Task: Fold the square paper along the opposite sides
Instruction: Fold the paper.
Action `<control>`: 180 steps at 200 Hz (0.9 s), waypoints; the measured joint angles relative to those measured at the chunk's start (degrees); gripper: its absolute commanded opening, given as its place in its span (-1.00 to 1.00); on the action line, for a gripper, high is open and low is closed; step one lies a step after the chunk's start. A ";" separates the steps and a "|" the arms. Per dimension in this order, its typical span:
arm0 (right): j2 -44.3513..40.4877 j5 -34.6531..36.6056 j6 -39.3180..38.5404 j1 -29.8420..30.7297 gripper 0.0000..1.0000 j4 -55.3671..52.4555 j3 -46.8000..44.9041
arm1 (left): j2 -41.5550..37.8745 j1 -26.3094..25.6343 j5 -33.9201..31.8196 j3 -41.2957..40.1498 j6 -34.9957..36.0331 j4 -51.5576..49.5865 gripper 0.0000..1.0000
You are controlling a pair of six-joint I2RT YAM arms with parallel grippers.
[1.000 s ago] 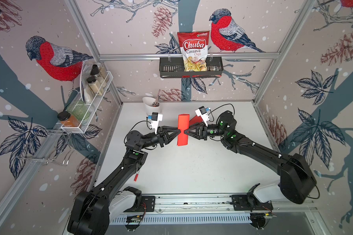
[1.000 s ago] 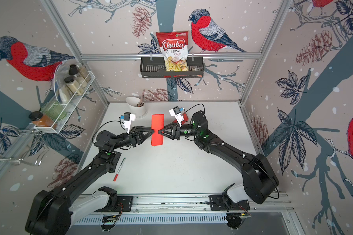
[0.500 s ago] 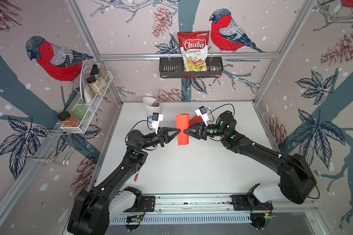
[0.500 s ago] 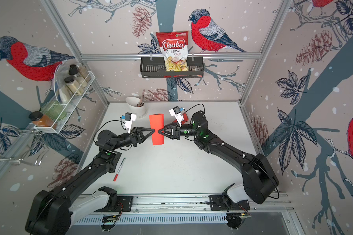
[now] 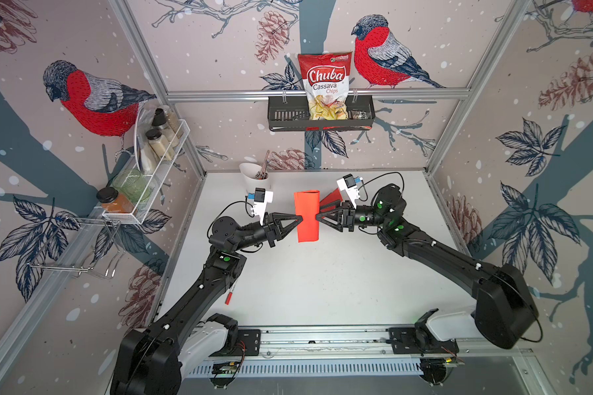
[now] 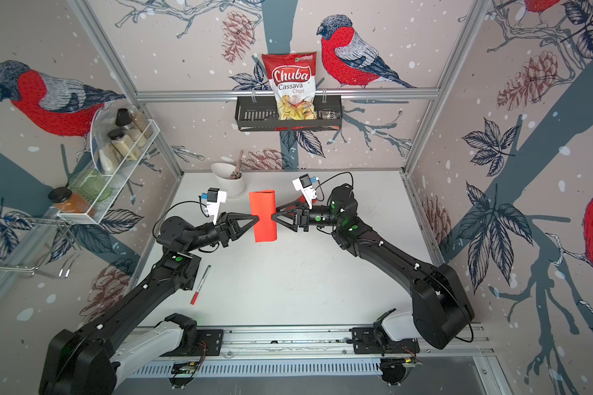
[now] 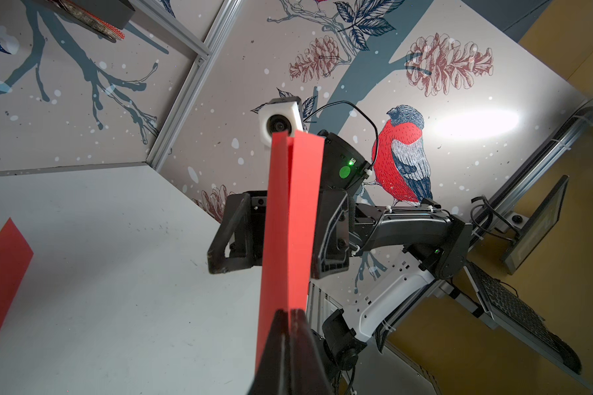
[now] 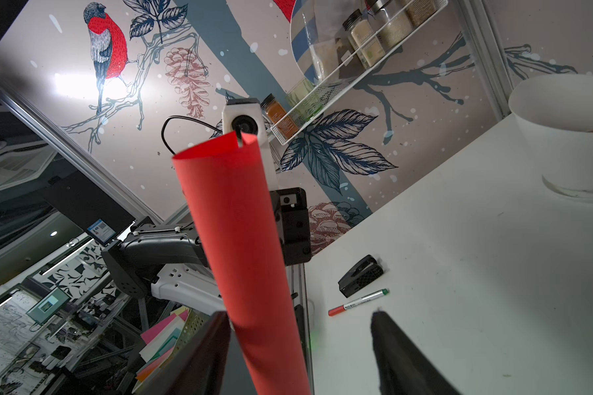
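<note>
My open right gripper should centre itself, reach further over the bend (image 5: 312,218) and pinch it flat, because the paper's rounded bend (image 8: 262,296) is close to one of the gripper's fingers.
The red square paper (image 5: 307,215) (image 6: 263,215) hangs upright in the air between both grippers, bent over into a loose loop. My left gripper (image 5: 300,219) (image 7: 290,313) is shut on the paper's (image 7: 291,222) two free edges, which lie one on the other. My right gripper (image 5: 317,216) (image 8: 300,314) stands open at the opposite side. The paper's (image 8: 240,239) rounded bend runs between its spread fingers, close to one finger (image 8: 216,328) and clear of the other.
A second red sheet (image 5: 332,198) (image 7: 0,273) lies bent on the white table (image 5: 322,280) behind the right gripper. A white cup (image 5: 255,174) stands at the back. A red marker (image 5: 229,295) lies by the left arm. A small black object (image 8: 360,275) lies near the marker.
My right gripper's jaws have opened off the paper's bend. My left gripper has shut on the paper's edges. The paper has shifted slightly left and up.
</note>
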 measured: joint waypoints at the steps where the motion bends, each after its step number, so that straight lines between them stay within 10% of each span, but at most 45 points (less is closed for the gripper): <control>1: -0.04 -0.22 0.09 -0.09 0.61 0.22 -0.13 | 0.00 0.00 0.11 0.00 -0.02 0.13 -1.00; 29: -0.79 -1.27 3.08 -0.68 0.74 4.13 -2.12 | 0.68 -0.74 2.78 0.50 -1.49 2.62 -1.00; 106: -1.64 -5.01 7.32 0.48 -0.14 11.41 -2.23 | 2.99 -2.86 5.77 2.21 -3.17 6.05 -1.00; 180: -2.05 -5.40 6.69 0.81 -0.50 10.01 -1.42 | 3.45 -3.02 5.77 2.21 -3.17 6.10 -0.87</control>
